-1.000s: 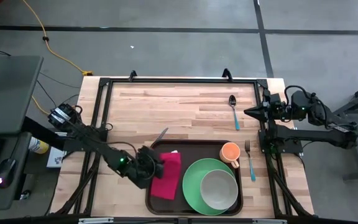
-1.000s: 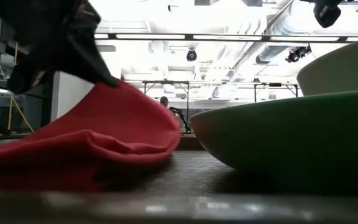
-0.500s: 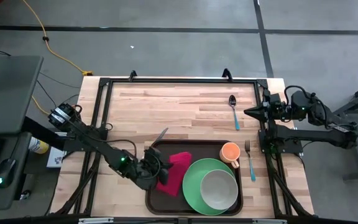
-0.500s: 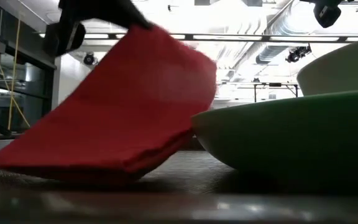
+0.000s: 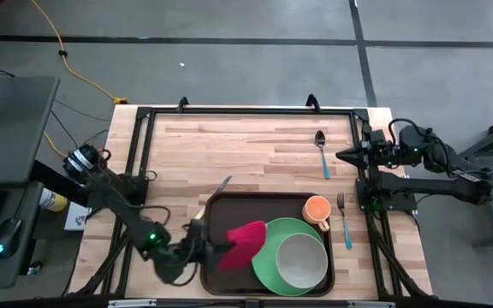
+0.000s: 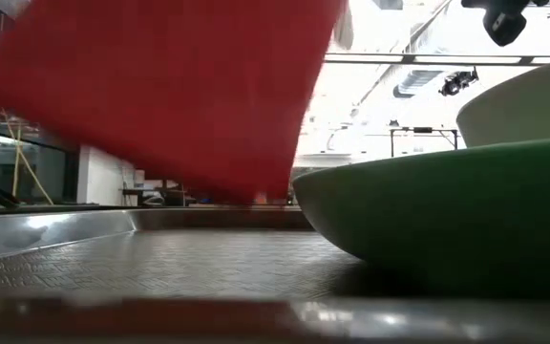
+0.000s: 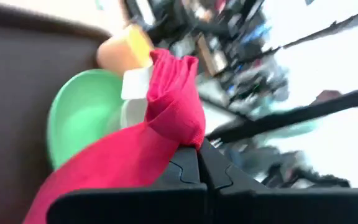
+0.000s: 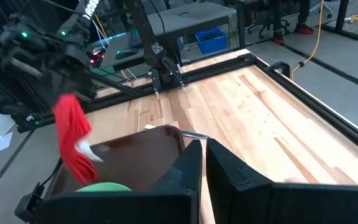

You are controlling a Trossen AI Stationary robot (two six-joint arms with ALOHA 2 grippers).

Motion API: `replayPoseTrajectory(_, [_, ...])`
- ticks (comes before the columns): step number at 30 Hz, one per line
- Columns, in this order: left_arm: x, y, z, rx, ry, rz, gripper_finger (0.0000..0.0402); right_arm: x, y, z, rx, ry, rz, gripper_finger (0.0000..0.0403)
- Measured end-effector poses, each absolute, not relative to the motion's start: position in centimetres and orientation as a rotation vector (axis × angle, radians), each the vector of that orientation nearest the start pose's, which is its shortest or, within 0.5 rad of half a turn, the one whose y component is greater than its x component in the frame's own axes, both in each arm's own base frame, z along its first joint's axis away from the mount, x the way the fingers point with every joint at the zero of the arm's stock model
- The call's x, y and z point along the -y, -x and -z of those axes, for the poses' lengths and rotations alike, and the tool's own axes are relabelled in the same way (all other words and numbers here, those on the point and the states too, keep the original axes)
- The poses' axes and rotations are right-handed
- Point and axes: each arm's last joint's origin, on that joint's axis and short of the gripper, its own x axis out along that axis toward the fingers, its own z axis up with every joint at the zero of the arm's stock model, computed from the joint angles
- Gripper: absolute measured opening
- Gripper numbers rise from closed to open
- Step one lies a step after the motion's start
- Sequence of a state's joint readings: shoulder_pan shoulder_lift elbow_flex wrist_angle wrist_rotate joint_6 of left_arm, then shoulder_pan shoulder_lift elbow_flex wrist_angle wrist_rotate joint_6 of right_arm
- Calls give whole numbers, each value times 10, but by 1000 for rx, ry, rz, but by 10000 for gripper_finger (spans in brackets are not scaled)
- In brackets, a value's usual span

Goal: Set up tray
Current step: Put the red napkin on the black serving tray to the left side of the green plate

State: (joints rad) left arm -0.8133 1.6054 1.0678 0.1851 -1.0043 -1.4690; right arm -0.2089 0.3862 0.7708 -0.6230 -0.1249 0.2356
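Observation:
The red napkin's loose end (image 5: 258,229) goes as far as the green plate's rim, so my left gripper needs to move back and lay the napkin along the open tray's bottom (image 5: 229,216).
The dark brown tray (image 5: 255,208) lies at the table's near middle. It holds a green plate (image 5: 266,257) with a pale bowl (image 5: 302,259) on it and an orange cup (image 5: 317,208). My left gripper (image 5: 215,250) reaches over the tray's left part from the near left and is shut on a red napkin (image 5: 245,241). The napkin hangs above the tray floor (image 6: 160,268). My right gripper (image 5: 341,155) waits shut at the table's right edge. My left gripper pinches a bunched fold of the red napkin (image 7: 182,140) between its two fingers, several layers together. The fingers lie almost level and point toward the table's right. The napkin (image 8: 72,140) hangs slack below them, and its lower edge (image 6: 246,196) is clear of the tray.
A knife (image 5: 221,186) lies at the tray's far left corner. A blue-handled fork (image 5: 345,221) lies on the wood right of the tray, and a blue-handled spoon (image 5: 322,152) lies farther back. Bare wood (image 5: 229,141) covers the far half.
My left gripper has risen and gone toward the table's near edge, rolling as it went, still shut on the napkin. The napkin lay flat on the tray's left part. It was first raised at one end and now hangs bunched, wholly clear of the tray.

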Motion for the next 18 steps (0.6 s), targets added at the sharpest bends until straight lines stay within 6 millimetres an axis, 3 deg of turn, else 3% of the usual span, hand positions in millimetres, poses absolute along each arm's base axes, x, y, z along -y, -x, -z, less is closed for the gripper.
replayPoseTrajectory(4, [251,-245,-280,34,1173,-332,11,12,-73,-327,-229,-275,112,0])
replayPoseTrajectory(9, [255,-243,-286,-54,1128,-395,11,12,-73,-327,-229,-274,112,0])
replayPoseTrajectory(13, [265,-252,-270,-151,1151,-402,11,11,-73,-327,-229,-277,97,0])
replayPoseTrajectory(18, [272,-269,-250,-102,1181,-421,11,10,-73,-327,-232,-281,62,0])
